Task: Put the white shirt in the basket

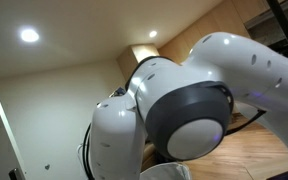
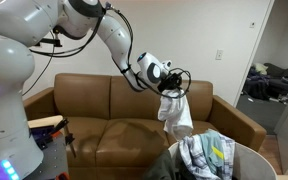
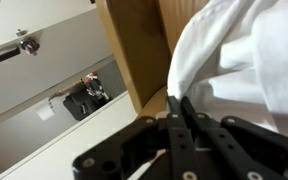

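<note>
The white shirt [image 2: 176,118] is hanging over the sofa past the basket, so the robot's gripper should pull back toward the robot's base, staying high, and bring the shirt over the basket's opening [image 2: 247,160].
The white shirt [image 2: 175,112] hangs from my gripper [image 2: 170,88] above the right part of the brown sofa, up and to the left of the basket [image 2: 246,158]. The basket sits at the lower right and holds a patterned cloth [image 2: 208,157]. In the wrist view my gripper [image 3: 181,108] has its fingers pressed together on a fold of the white shirt [image 3: 239,60], which fills the right of that view. One exterior view is blocked by the robot's own arm [image 1: 189,100].
A brown leather sofa [image 2: 114,110] stands against the wall. A doorway at the right opens onto a room with dark items [image 2: 269,85]. The robot base [image 2: 9,110] fills the left, with an orange-edged object [image 2: 46,124] beside it.
</note>
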